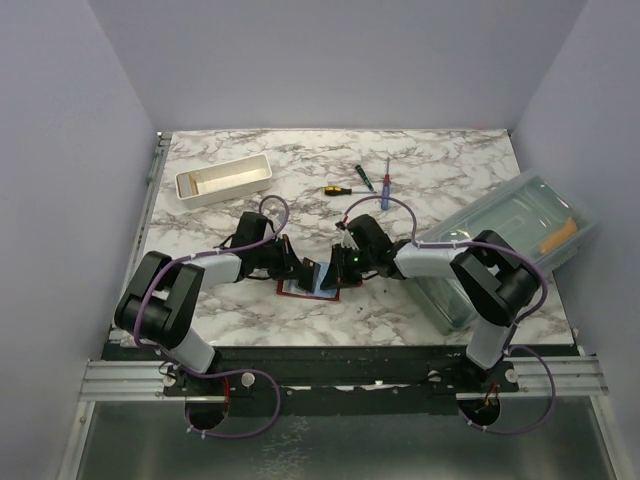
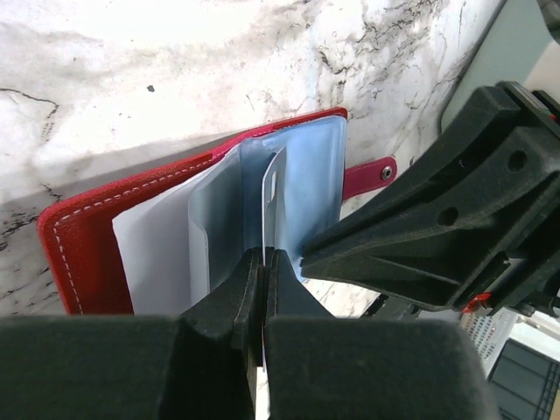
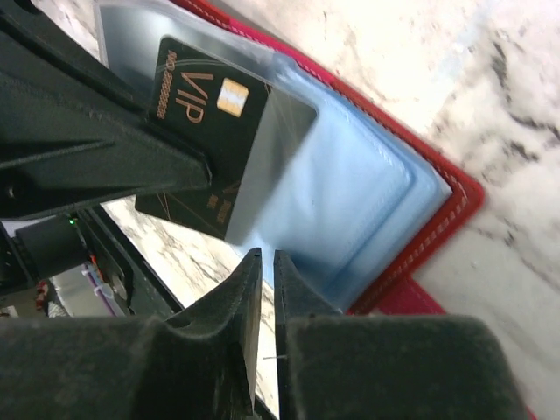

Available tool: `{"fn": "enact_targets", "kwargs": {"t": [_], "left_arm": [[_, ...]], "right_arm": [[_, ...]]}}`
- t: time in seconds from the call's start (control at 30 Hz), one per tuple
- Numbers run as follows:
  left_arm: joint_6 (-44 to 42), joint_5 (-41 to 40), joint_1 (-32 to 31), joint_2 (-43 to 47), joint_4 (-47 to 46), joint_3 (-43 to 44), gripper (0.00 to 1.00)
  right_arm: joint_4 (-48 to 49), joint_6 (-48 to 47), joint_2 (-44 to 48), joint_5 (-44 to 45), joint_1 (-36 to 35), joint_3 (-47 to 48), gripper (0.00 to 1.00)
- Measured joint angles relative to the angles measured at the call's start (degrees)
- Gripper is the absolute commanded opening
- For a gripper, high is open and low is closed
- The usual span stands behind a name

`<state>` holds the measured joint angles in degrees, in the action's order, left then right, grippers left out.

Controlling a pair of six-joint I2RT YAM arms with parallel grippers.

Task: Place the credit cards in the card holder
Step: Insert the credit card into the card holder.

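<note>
The VIP card stands at a tilt and only partly inside the sleeve [image 3: 269,144], so the robot's left gripper should open, let the card lie flat, then push its outer edge [image 2: 266,214] farther in.
The dark-red card holder [image 1: 298,288] lies open on the marble between both arms, its clear blue sleeves [image 3: 350,192] fanned up. A dark credit card [image 3: 197,105] with gold "VIP" lettering sits partly inside one sleeve. In the left wrist view it stands edge-on [image 2: 273,197], and my left gripper [image 2: 262,255] is shut on its near end. My right gripper [image 3: 262,255] hovers at the sleeves' lower edge, its jaws parted by a narrow gap with nothing between them. The card holder's red cover [image 2: 87,236] and snap tab [image 2: 372,178] show behind the sleeves.
A white tray [image 1: 222,182] stands at the back left. A clear plastic box [image 1: 510,240] holding an orange item [image 1: 555,238] sits at the right edge. Screwdrivers [image 1: 340,189] lie at the back centre. The two grippers nearly touch over the card holder.
</note>
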<state>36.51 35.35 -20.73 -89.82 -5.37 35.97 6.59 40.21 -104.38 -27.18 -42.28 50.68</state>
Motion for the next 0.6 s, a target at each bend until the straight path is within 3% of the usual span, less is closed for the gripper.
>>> {"fn": "enact_targets", "kwargs": {"t": [0.13,0.43,0.6], "left_arm": [[1.75,0.42,0.0,-0.31,-1.14,-0.37,0.0],[4.09,0.55,0.0,-1.18,-1.66,-0.72,0.48],[4.63,-0.74,-0.02,1.55,0.26,-1.07,0.51]], "right_arm": [[-5.92,-1.36,2.71,3.87,0.0,0.13,0.17],[-8.39,-2.95,2.73,5.53,0.0,0.98,0.07],[-8.39,-3.21,2.54,5.53,0.0,1.16,0.06]]}}
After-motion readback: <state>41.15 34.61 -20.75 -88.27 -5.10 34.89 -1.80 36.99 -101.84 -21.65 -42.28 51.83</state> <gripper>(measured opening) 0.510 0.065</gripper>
